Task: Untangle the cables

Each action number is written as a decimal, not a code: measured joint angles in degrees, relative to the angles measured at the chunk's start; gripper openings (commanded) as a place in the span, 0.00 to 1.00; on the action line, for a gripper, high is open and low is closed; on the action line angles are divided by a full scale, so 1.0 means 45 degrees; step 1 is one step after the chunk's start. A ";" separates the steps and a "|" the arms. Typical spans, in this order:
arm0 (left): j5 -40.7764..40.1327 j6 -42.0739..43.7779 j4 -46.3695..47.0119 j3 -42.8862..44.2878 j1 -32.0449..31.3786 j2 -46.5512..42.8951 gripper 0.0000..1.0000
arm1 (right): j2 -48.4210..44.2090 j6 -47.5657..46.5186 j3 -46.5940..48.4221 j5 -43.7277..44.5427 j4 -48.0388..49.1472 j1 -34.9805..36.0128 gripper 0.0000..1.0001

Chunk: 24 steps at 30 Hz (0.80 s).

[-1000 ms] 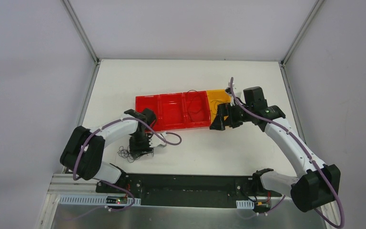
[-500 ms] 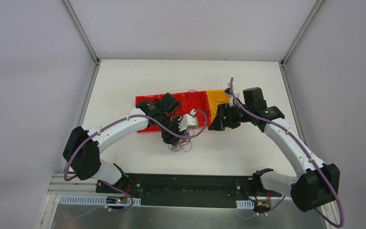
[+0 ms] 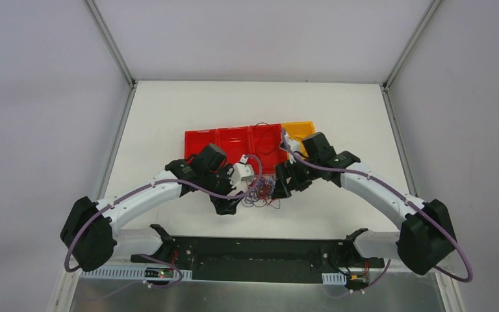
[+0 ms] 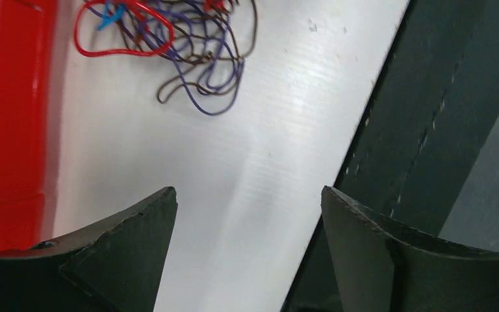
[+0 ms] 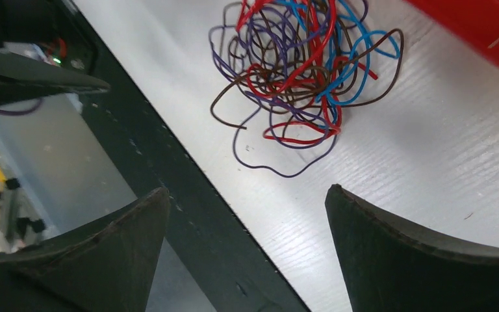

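I should next take hold of the tangle [image 5: 303, 123] with my right gripper while my left gripper pulls on a brown wire loop [image 4: 162, 97], because the loop pokes out of the loose tangle toward my left gripper.
The cables [image 3: 260, 193] are a small tangle of thin red, blue, purple and brown wires. They lie loose on the white table between my two grippers, just in front of the red bins. My left gripper [image 3: 229, 205] is open and empty, just left of the tangle. The tangle shows at the top of the left wrist view [image 4: 169, 45], well beyond the fingertips [image 4: 162, 201]. My right gripper [image 3: 281, 190] is open and empty, just right of the tangle. The tangle fills the top of the right wrist view [image 5: 299, 71], beyond the fingertips [image 5: 338, 195].
A row of red bins [image 3: 234, 144] with one orange bin [image 3: 301, 129] at its right end stands behind the tangle. A thin dark wire lies in the rightmost red bin [image 3: 268, 140]. The black base rail [image 3: 253, 250] runs along the table's near edge.
My left arm has carried the tangle from the near left to the middle, set it down and opened. My right arm has swung from the orange bin down to the tangle's right side.
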 measured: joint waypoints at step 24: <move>-0.0214 -0.4799 0.7291 -0.2001 0.0335 0.2147 0.67 | 0.3449 -0.1001 -0.0151 0.2346 0.1715 0.1763 0.00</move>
